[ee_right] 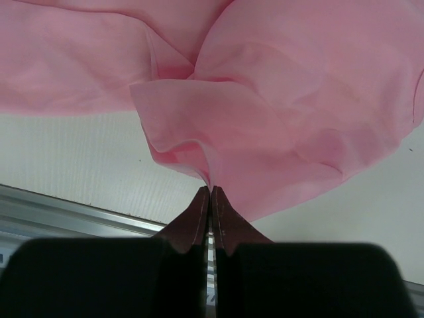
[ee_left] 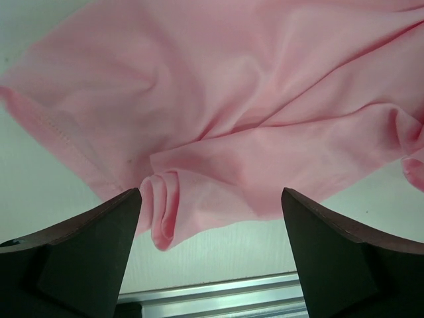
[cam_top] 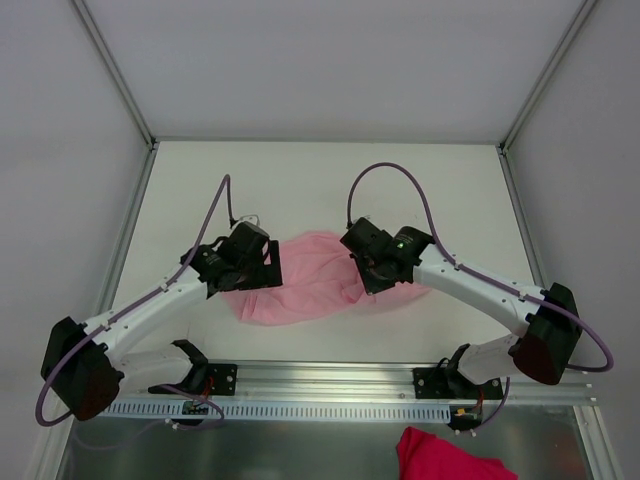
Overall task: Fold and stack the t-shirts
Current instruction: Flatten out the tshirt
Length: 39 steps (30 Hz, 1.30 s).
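Note:
The rolled fold [ee_left: 200,204] will spread into a flat flap when I pull it, because loose pleats [ee_left: 162,204] are stacked up at the t-shirt's edge.
A pale-pink t-shirt [cam_top: 315,278] lies crumpled in the middle of the white table, between the two arms. My left gripper [cam_top: 262,266] hovers at its left edge, fingers wide apart. In the left wrist view this gripper [ee_left: 211,194] is open, with a rolled fold of the t-shirt [ee_left: 252,126] lying loose near its left finger [ee_left: 86,258] and nothing held. My right gripper [cam_top: 368,272] sits at the shirt's right side. The right wrist view shows this gripper [ee_right: 211,189] shut, pinching a gathered edge of the t-shirt [ee_right: 285,99] at its tips.
An aluminium rail [cam_top: 320,378] runs along the table's near edge, close behind both grippers. A darker pink cloth [cam_top: 445,456] lies below the rail at the bottom right. White walls and metal frame posts [cam_top: 118,75] enclose the table on three sides.

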Each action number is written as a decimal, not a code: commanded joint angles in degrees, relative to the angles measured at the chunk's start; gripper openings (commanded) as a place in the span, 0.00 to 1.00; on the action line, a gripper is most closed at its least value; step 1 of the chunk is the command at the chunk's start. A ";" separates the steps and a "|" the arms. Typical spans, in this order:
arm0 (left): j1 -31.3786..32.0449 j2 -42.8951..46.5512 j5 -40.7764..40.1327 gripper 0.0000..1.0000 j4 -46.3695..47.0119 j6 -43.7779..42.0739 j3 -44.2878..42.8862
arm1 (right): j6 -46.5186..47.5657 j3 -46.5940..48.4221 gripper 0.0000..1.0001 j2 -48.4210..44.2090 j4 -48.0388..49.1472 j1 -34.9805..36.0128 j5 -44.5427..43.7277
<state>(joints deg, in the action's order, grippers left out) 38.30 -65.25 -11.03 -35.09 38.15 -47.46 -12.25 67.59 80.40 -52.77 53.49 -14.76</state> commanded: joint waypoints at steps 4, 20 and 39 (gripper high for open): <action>0.46 7.33 2.76 0.82 -6.39 6.49 5.00 | -1.20 0.52 0.01 -0.77 0.39 0.56 -1.76; 0.72 13.13 6.55 0.65 -0.33 7.55 15.03 | -1.20 1.75 0.01 0.55 0.13 0.73 -1.58; 1.51 11.38 7.86 0.60 2.57 7.81 16.96 | -0.76 1.84 0.01 0.64 -0.84 1.00 -3.16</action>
<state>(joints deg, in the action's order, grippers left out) 39.07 -54.00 -4.36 -33.23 45.04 -31.31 -12.45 67.59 81.21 -52.77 54.06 -15.86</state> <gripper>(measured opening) 0.599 0.024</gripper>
